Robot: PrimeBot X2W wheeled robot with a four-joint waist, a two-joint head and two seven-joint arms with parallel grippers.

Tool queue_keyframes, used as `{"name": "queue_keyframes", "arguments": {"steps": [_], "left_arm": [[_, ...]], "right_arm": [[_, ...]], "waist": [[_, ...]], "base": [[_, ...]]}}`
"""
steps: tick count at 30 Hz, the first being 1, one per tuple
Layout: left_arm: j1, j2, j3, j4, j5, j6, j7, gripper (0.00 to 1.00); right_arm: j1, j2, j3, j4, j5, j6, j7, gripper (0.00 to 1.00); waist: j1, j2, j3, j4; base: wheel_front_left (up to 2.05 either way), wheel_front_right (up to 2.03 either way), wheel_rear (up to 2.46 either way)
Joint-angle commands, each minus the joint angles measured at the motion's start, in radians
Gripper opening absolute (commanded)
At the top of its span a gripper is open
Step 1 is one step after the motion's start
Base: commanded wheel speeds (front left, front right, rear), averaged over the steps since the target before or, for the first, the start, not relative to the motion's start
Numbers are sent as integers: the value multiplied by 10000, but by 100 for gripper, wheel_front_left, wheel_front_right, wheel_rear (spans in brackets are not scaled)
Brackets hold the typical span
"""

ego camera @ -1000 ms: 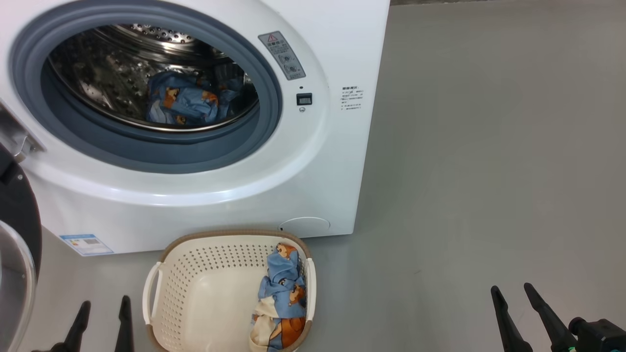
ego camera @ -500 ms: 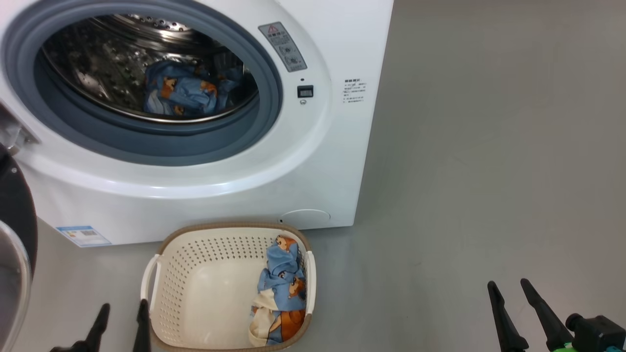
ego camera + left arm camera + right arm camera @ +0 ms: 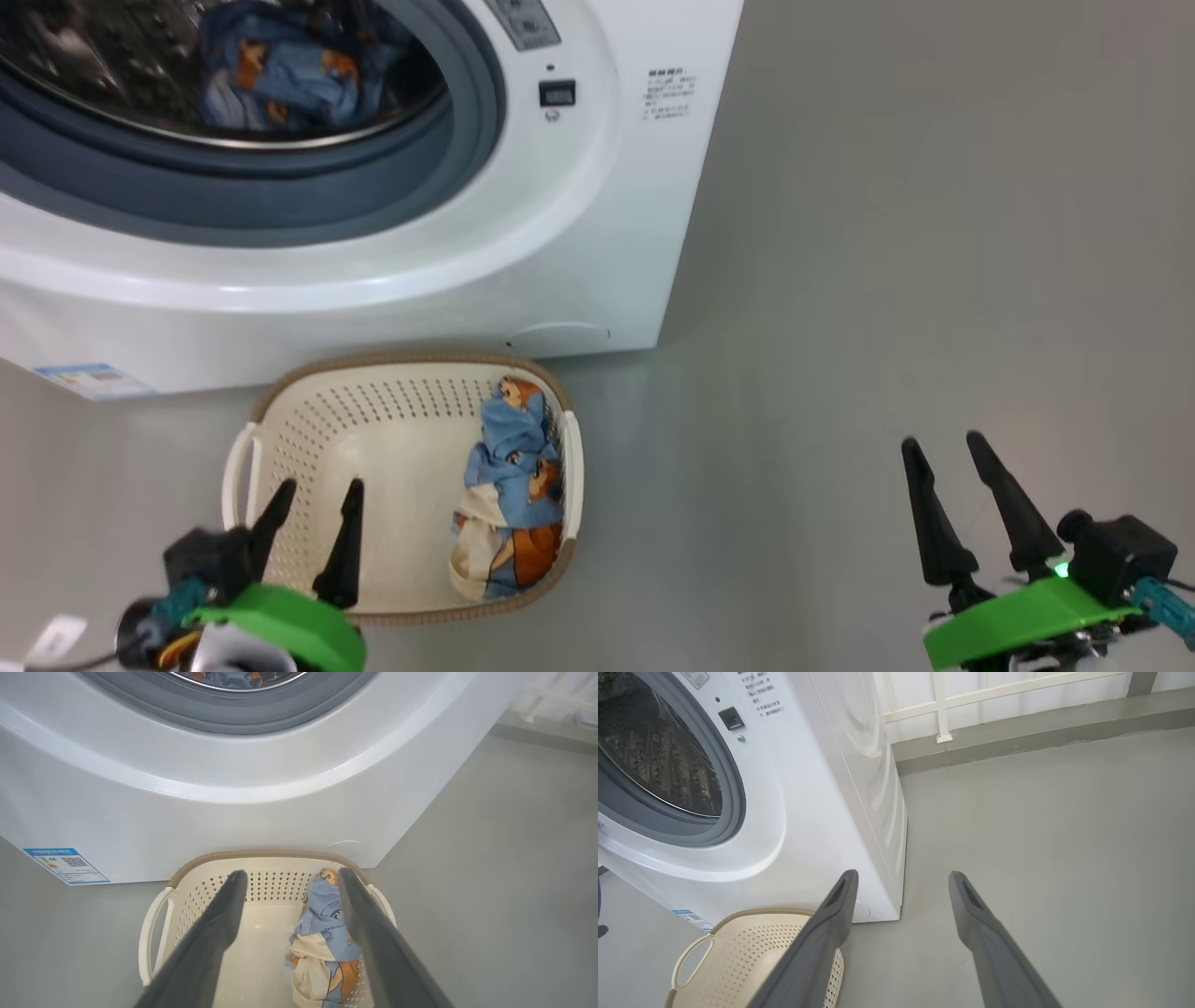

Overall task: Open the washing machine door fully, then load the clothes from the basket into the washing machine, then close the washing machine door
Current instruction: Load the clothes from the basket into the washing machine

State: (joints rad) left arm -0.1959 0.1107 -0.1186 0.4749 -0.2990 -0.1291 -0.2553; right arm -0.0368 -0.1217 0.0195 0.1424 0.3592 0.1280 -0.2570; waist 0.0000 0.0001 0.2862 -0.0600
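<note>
The bundle's blue and cream parts are joined by twisted folds (image 3: 493, 504), so the bundle (image 3: 515, 476) should rise in one piece and leave the basket empty when the robot lifts the clothes.
The washing machine (image 3: 560, 233) stands with its drum mouth open; some blue bear-print clothes (image 3: 271, 70) lie in the drum. Its door is out of view. On the floor in front sits the cream basket (image 3: 411, 359), with a bundle of blue and cream clothes (image 3: 509, 485) against its right wall. My left gripper (image 3: 319, 490) hangs open over the basket's left half, apart from the bundle. In the left wrist view, that gripper (image 3: 292, 875) points into the basket (image 3: 261, 855), with the clothes (image 3: 322, 924) by its right finger. My right gripper (image 3: 943, 446) is open over bare floor, far right of the basket.
Grey floor (image 3: 887, 233) stretches to the right of the machine. A blue label (image 3: 65, 864) marks the machine's lower left front. A low kerb with a white railing (image 3: 1017, 714) runs behind, in the right wrist view. The basket (image 3: 738, 952) lies left of my right gripper (image 3: 902, 877).
The head camera has tipped down, so the machine sits higher in view. My left gripper has moved right from beside the basket to over its left half. Both stay open.
</note>
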Motion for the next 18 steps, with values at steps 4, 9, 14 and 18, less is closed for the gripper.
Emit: {"name": "queue_keyframes", "arguments": {"steps": [4,9,14,18], "left_arm": [[-1081,374,-222,503,-317,-15,-65,100],[-2001,554,-973,1296,-646,-15,-65,100],[-2807,756,-1699,2023,-967,-15,-65,100],[-3441,884,-2334,2675,-1248,-15,-65,100]], "right_arm": [[-572,97,269,-361,-190,27,-48,100],[-1005,230,401,-391,-243,27,-48,100],[-1349,358,461,-463,-307,27,-48,100],[-1596,454,570,-504,-343,27,-48,100]], "waist": [[0,-1,1274,-250],[0,-1,1980,-447],[0,-1,2606,-621],[0,-1,3072,-763]], "base": [[0,0,0],[0,0,0],[0,0,0],[0,0,0]]}}
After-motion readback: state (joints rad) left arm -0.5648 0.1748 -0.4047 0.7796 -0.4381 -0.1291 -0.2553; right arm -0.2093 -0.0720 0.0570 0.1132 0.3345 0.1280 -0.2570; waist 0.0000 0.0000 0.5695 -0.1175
